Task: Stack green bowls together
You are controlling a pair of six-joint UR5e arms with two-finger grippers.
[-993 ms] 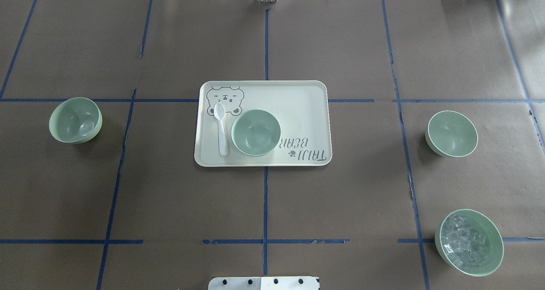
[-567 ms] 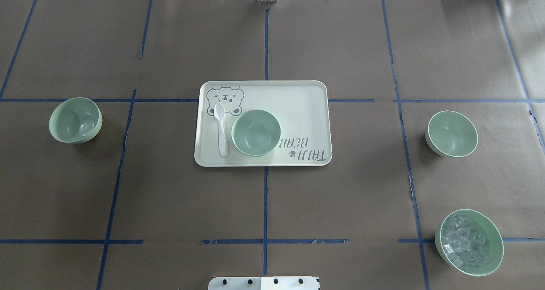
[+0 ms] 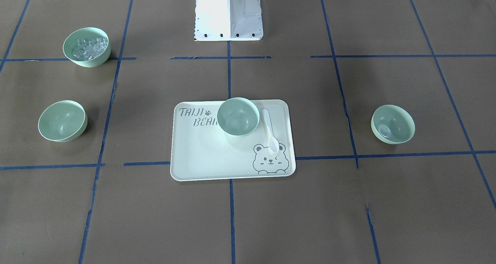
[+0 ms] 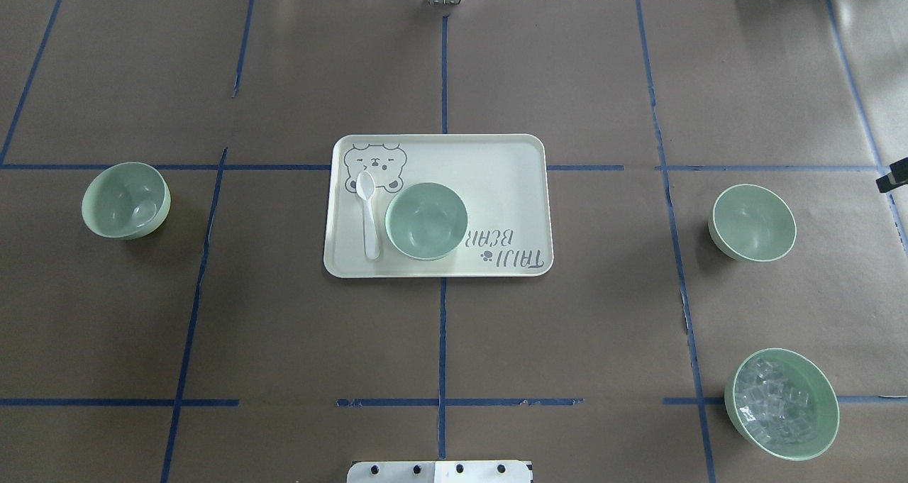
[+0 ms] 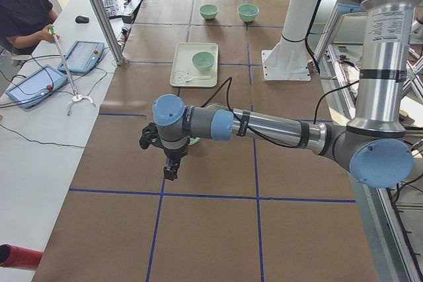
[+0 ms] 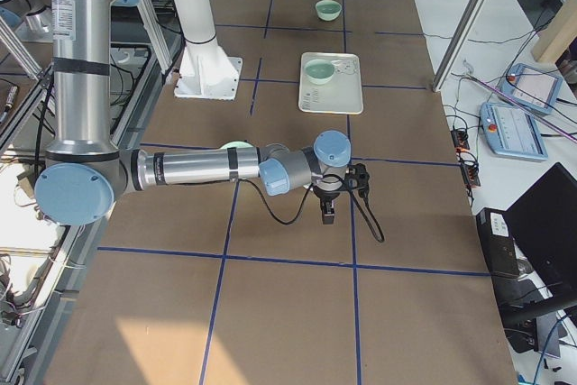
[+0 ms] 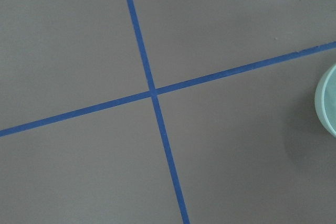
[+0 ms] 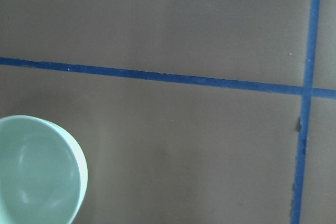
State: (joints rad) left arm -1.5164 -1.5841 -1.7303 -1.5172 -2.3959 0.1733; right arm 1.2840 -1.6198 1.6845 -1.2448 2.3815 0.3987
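Observation:
The tray's green bowl (image 3: 238,117) is empty and flared, so the bowl (image 3: 62,121) by the robot's right gripper will sink into it nearly to its rim when the robot lowers it.
Three plain green bowls stand apart. One (image 4: 125,200) is on the table's left, one (image 4: 425,220) sits on the cream tray (image 4: 496,185), and one (image 4: 753,223) is on the right. My left gripper (image 5: 170,170) hangs over the table past the left bowl, whose rim shows at the left wrist view's right edge (image 7: 328,100). My right gripper (image 6: 327,209) hangs past the right bowl, which shows at the right wrist view's lower left (image 8: 37,171). Only a dark tip of the right gripper (image 4: 895,178) enters the overhead view. I cannot tell whether either gripper is open or shut.
A green bowl with clear ice-like chunks (image 4: 781,403) stands at the near right. A white spoon (image 4: 367,213) lies on the tray beside the bowl. The robot's base (image 3: 228,12) stands at the table's near middle. An operator (image 5: 23,4) sits at the side desk.
A dark tip of the right gripper has come into the overhead view's right edge. The bowls, tray and spoon have not moved.

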